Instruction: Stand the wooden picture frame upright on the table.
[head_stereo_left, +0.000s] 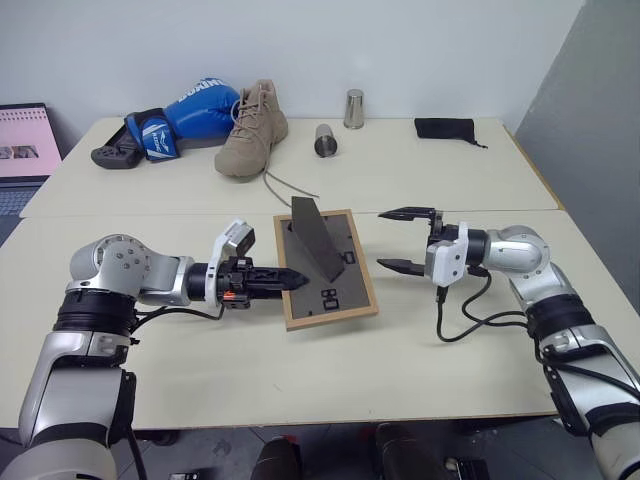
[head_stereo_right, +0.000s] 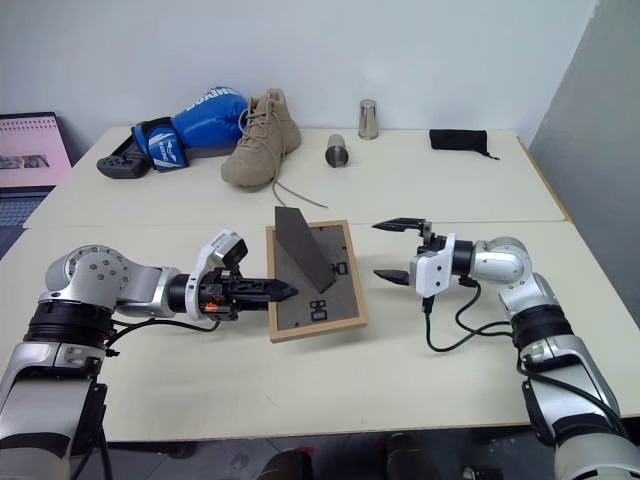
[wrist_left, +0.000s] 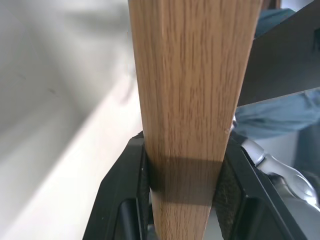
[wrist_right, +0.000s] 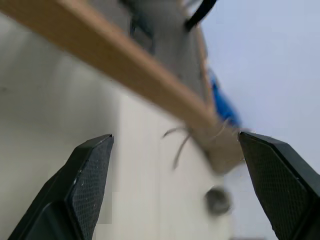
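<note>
The picture frame's back panel (head_stereo_left: 345, 241) is facing up in my left gripper, so next my right gripper takes the frame over by the frame's free side (head_stereo_left: 365, 265) and turns it upright.
The wooden picture frame (head_stereo_left: 327, 314) hangs tilted over the table (head_stereo_left: 300, 400), its dark grey back panel facing up. Its stand (head_stereo_left: 318, 238) is folded out and sticks up. My left gripper (head_stereo_left: 290, 279) is shut on the frame's left rail. In the left wrist view the light wood edge (wrist_left: 190, 100) runs between the black fingers (wrist_left: 125, 195). My right gripper (head_stereo_left: 382, 238) stands open just right of the frame, pointing at it, with nothing between its fingers (wrist_right: 85, 185). The frame's rail (wrist_right: 125, 65) crosses the right wrist view beyond them. I cannot tell whether the frame touches the table.
At the back of the table lie a blue boxing glove (head_stereo_left: 190, 115), a tan boot (head_stereo_left: 255, 130) with a trailing lace, a standing metal cup (head_stereo_left: 354, 108), a cup on its side (head_stereo_left: 326, 140) and a black pouch (head_stereo_left: 445, 128). A laptop (head_stereo_left: 25, 140) sits far left.
</note>
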